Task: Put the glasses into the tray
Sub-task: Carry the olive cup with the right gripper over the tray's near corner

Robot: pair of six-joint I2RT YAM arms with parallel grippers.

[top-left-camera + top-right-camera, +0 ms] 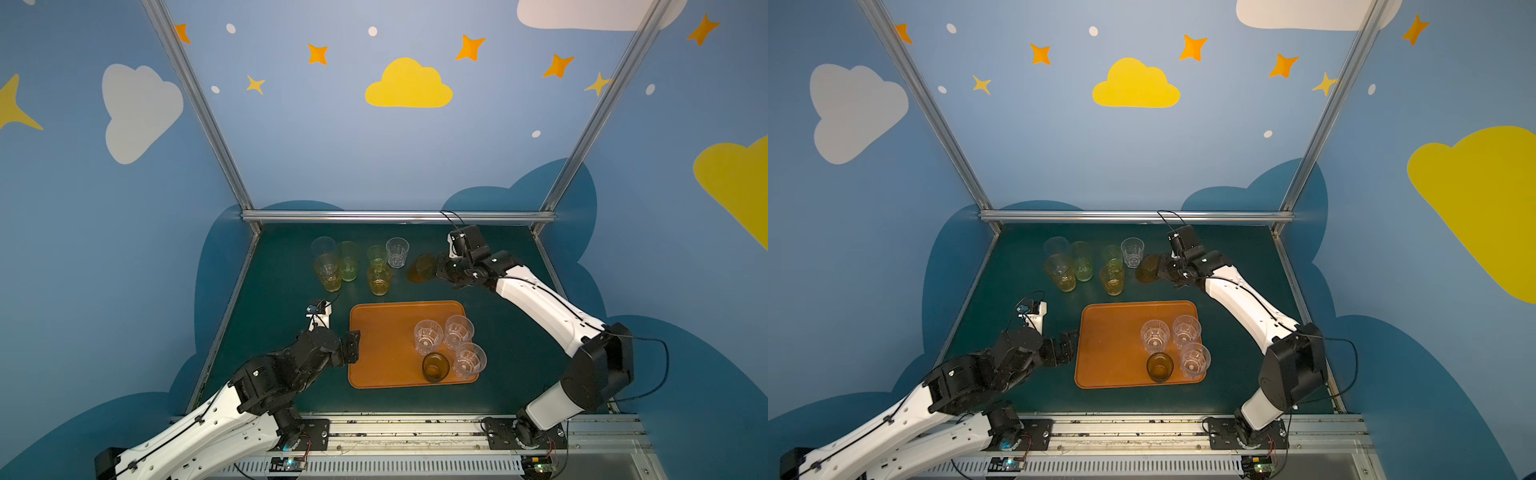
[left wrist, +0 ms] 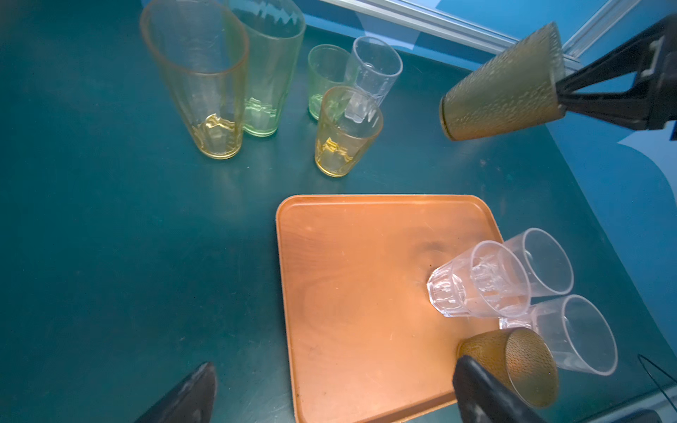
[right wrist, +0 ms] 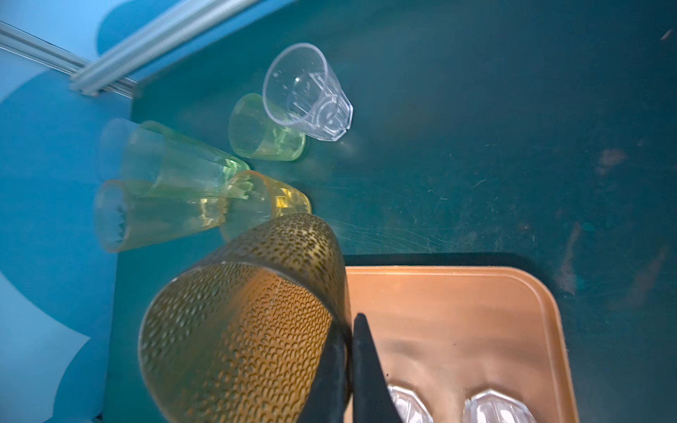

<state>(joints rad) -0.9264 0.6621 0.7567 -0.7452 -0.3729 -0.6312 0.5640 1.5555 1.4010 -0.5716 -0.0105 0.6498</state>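
Note:
Next, I draw back my left gripper because it overhangs the tray's edge (image 1: 350, 326), while my right gripper lowers its glass into the free spot (image 1: 400, 365) beside the brown glass.
My right gripper (image 1: 438, 270) (image 3: 351, 322) is shut on the rim wall of a dark smoky-brown dimpled glass (image 1: 422, 268) (image 3: 249, 329) (image 2: 502, 84). It holds the glass tilted in the air behind the orange tray's (image 1: 382, 340) (image 3: 458, 311) far right corner. On the tray's right side stand three clear faceted glasses (image 1: 428, 336) and a second dark brown glass (image 1: 435, 367). My left gripper (image 1: 353, 347) (image 2: 337, 368) is open and empty, raised at the tray's left edge. Several yellow, green and clear glasses (image 1: 328, 272) (image 2: 205, 91) stand grouped on the table behind the tray.
The dark green table (image 1: 291, 291) is walled by blue panels and an aluminium frame rail (image 1: 399, 216) along the back. The clear glass (image 1: 397, 252) of the back group stands close to the held glass. Each arm's base sits on the rail (image 1: 415, 432) at the front edge.

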